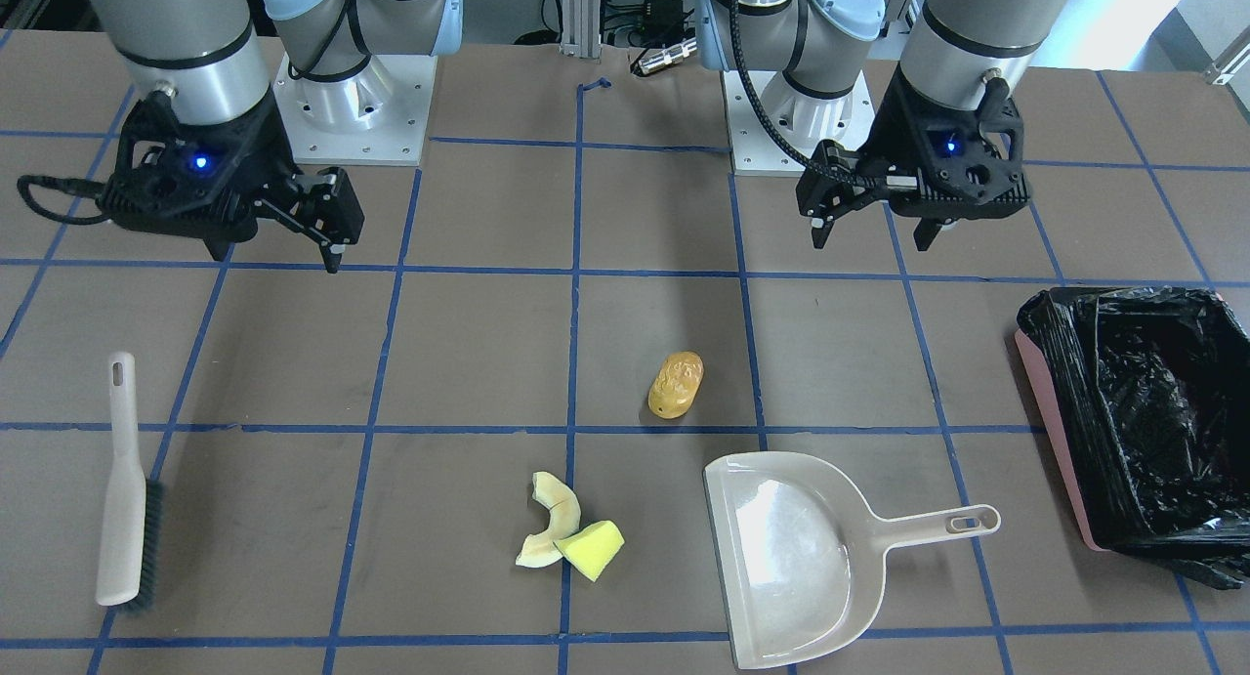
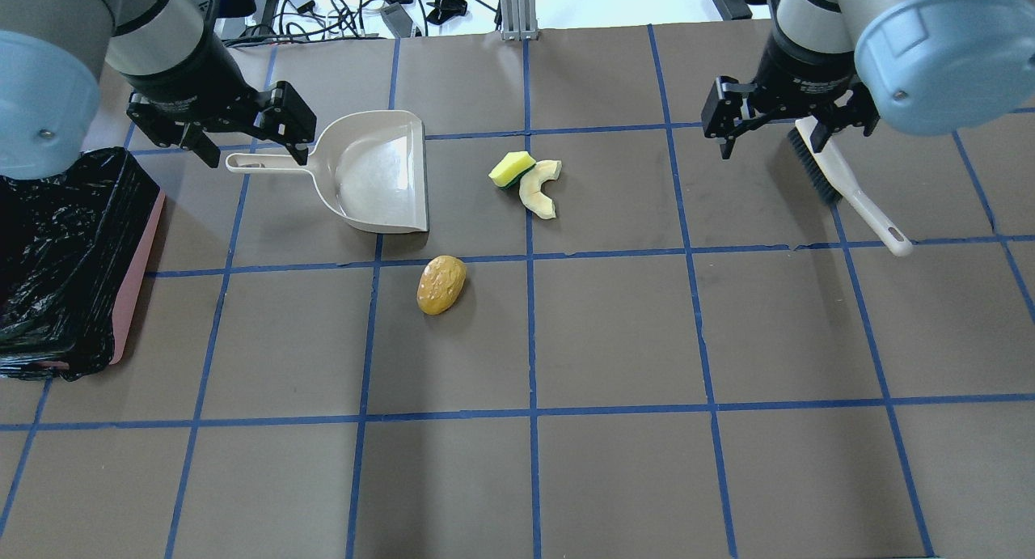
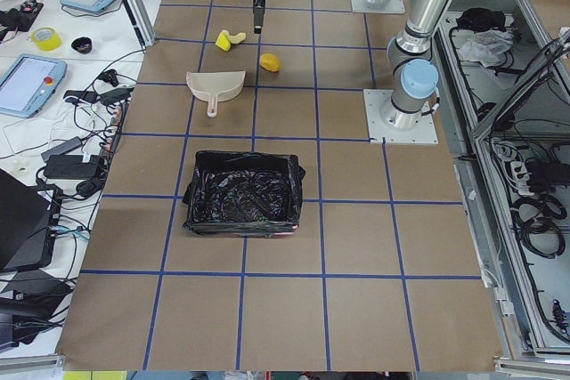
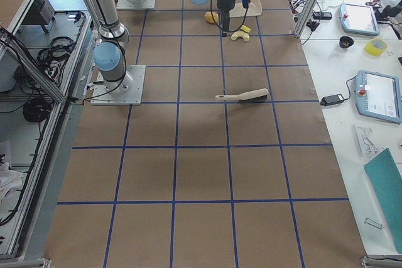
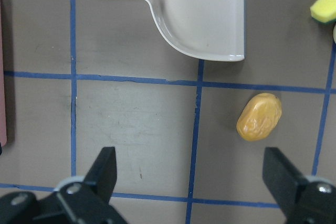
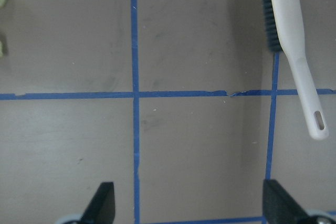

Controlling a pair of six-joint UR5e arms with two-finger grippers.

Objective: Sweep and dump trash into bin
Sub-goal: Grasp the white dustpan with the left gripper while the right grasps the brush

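The yellow sponge wedge touches [image 1: 563, 544] the pale cream curved piece [image 1: 557, 518], so the two will go into the dustpan together when I sweep them.
The trash lies mid-table: a golden-brown lumpy oval [image 1: 676, 384] [image 2: 441, 285] [image 5: 259, 117], a pale cream curved piece [image 1: 552, 528] [image 2: 540, 188] and a yellow sponge wedge [image 1: 592, 548] [image 2: 511, 168] touching it. The pink bin [image 1: 1060, 441] [image 2: 137, 276], lined with a black bag, stands at the table end on my left. My left gripper [image 1: 872, 237] [image 2: 252, 150] [image 5: 189, 171] is open and empty, held above the table near the dustpan handle. My right gripper [image 1: 276, 255] [image 2: 770, 142] [image 6: 186, 192] is open and empty, held above the table beside the brush.
A beige dustpan [image 1: 791, 558] [image 2: 376, 171] [image 5: 205, 14] lies flat between the bin and the trash, its mouth towards the trash. A beige brush [image 1: 127, 499] [image 2: 849, 179] [image 6: 289, 40] lies on the right side. Brown table has a blue tape grid.
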